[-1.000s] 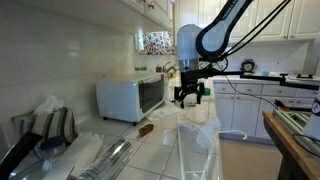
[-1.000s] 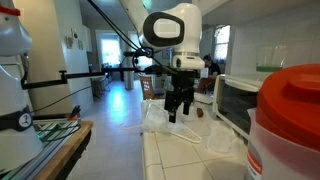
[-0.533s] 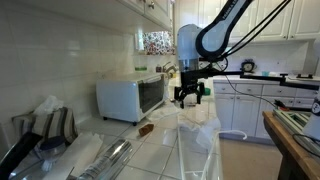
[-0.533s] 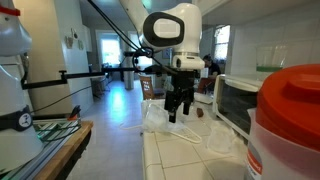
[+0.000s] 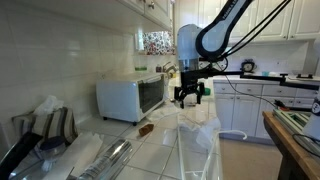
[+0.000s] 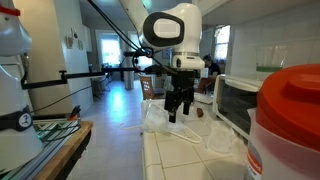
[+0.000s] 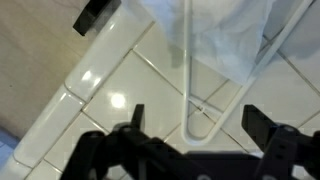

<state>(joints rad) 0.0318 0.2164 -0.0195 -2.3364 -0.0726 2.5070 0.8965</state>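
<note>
The white hanger's rounded end [image 7: 200,138] is under my gripper, away from the hanger's hook, so I should swing back and turn toward the hook past the counter edge.
My gripper [image 5: 190,99] hangs open and empty above the white tiled counter [image 5: 150,150]; it also shows in an exterior view [image 6: 178,108]. In the wrist view the gripper [image 7: 194,122] has its two black fingers spread wide, with the rounded end of a white clothes hanger [image 7: 205,110] on the tiles between and below them. Clear crumpled plastic [image 7: 235,35] lies on the hanger just beyond. The plastic also shows below the gripper in both exterior views [image 5: 195,130] [image 6: 160,118].
A white toaster oven [image 5: 130,98] with its door closed stands at the wall beside the gripper, a small brown object [image 5: 145,128] before it. A red-lidded container [image 6: 290,120] fills the near corner. Foil and bags [image 5: 70,150] lie near the camera. The counter edge drops to a plain beige floor [image 7: 40,50].
</note>
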